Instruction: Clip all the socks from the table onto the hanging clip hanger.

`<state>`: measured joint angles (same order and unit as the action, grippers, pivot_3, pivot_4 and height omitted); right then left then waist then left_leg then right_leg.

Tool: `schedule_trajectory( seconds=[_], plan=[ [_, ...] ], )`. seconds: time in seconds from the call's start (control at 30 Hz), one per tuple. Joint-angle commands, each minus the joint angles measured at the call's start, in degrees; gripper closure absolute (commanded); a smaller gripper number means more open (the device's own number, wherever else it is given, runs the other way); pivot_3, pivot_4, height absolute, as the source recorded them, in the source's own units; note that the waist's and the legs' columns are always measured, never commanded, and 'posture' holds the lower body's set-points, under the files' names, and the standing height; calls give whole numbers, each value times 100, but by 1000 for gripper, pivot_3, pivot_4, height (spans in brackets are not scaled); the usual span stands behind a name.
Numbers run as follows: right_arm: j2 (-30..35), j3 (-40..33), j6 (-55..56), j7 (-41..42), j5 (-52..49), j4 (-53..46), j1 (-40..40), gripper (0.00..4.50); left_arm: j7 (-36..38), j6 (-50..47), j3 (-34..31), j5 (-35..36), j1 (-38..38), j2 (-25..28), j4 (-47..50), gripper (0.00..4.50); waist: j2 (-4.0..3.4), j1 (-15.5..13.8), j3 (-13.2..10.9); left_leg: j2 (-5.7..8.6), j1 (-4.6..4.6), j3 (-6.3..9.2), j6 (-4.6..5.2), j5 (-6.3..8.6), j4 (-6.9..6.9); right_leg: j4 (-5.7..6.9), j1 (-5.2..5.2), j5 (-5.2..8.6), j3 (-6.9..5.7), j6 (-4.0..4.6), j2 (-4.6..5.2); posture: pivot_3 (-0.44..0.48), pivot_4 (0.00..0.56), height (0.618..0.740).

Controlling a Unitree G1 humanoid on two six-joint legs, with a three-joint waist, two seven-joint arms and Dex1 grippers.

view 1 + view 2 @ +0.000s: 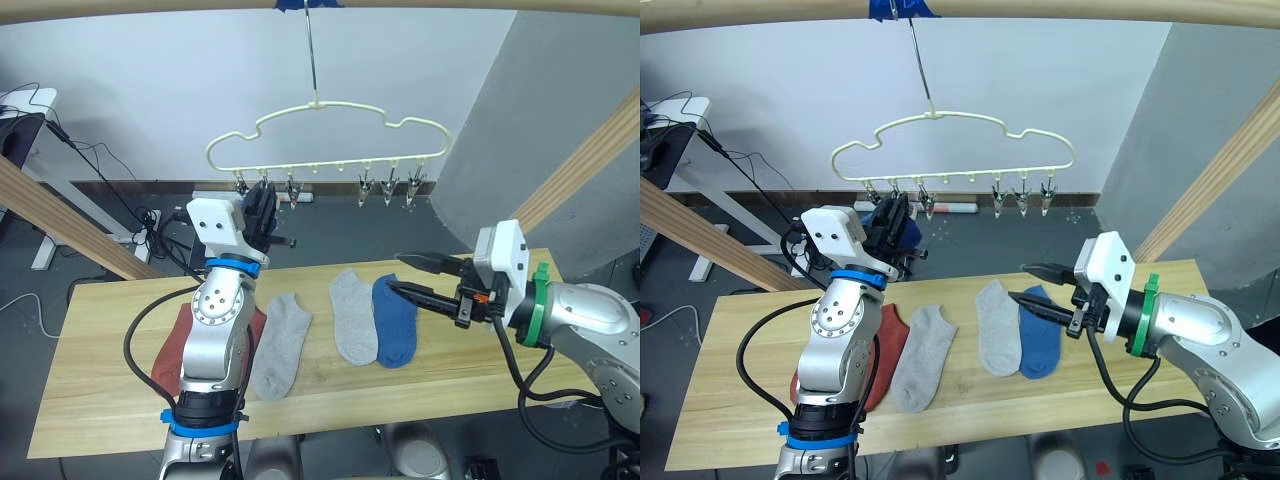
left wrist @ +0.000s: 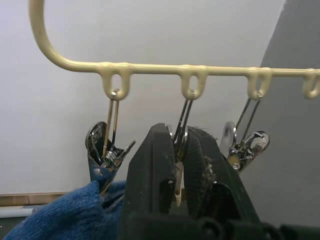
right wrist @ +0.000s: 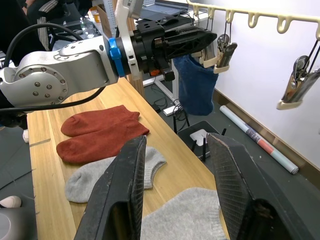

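Note:
The blue sock point(image 1: 396, 328) under my right gripper will bend and sag when I lift it, because the blue sock already clipped point(image 3: 195, 85) is hanging limp.
The pale yellow clip hanger point(image 1: 320, 105) hangs by its hook from the rail, with a row of metal clips under it. My left gripper point(image 2: 180, 132) is raised to it and shut on the second clip point(image 2: 184, 112) from the left end. A blue sock point(image 3: 195, 85) hangs from the first clip point(image 2: 102, 162) beside it. On the table point(image 1: 120, 400) lie two rust-red socks point(image 3: 100, 132), partly behind my left arm, two light grey socks point(image 1: 283, 345) point(image 1: 352, 315) and a blue sock point(image 1: 395, 320). My right gripper point(image 1: 410, 275) hovers open high above the table, holding nothing.
A round wooden rail with blue tape point(image 1: 902, 8) runs overhead. Slanted wooden posts point(image 1: 60, 220) point(image 1: 585, 160) flank the table. Behind the table are dark floor, cables and a white desk leg point(image 1: 45, 245).

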<state>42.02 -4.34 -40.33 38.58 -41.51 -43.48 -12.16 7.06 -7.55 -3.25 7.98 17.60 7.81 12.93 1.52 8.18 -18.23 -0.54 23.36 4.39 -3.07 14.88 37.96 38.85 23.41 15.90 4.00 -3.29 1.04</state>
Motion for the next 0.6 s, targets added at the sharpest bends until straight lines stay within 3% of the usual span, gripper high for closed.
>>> schedule_trajectory(
  seconds=[0.03,0.13,0.2,0.27,0.43,0.6],
  plan=[
    [-7,-23,119,-24,21,-104,8,2505,12,54,-45,32,14,5,240,4384,0,0,0,0,0,0,0,0,0,0,0,0,0,0,0,-280,317,740],
    [14,52,63,-90,117,-113,128,2505,31,44,-55,28,0,38,271,4384,0,0,0,0,0,0,0,0,-1,0,0,0,0,-1,0,-280,317,740],
    [81,358,-42,-484,728,14,301,2335,63,33,-64,22,-13,88,301,4384,0,-2,0,0,0,0,0,0,-2,-1,0,1,0,-1,0,-274,318,740],
    [51,532,-91,-775,1094,99,398,1910,83,23,-66,22,-14,121,319,4384,0,-5,0,-1,0,1,0,0,-3,-2,0,1,-1,-1,0,-268,320,740],
    [-693,1473,-285,-2074,2327,630,737,73,211,-90,-67,21,-49,265,450,4384,3,-2,-2,-4,0,0,-1,0,-5,1,6,2,2,-4,-1,-258,330,740],
    [-1587,2203,218,-2858,3399,1925,794,0,254,-207,-92,44,-49,305,533,4384,6,-3,-5,-7,-1,-4,-2,-1,-7,0,10,6,8,-9,2,-246,334,740]
  ],
)
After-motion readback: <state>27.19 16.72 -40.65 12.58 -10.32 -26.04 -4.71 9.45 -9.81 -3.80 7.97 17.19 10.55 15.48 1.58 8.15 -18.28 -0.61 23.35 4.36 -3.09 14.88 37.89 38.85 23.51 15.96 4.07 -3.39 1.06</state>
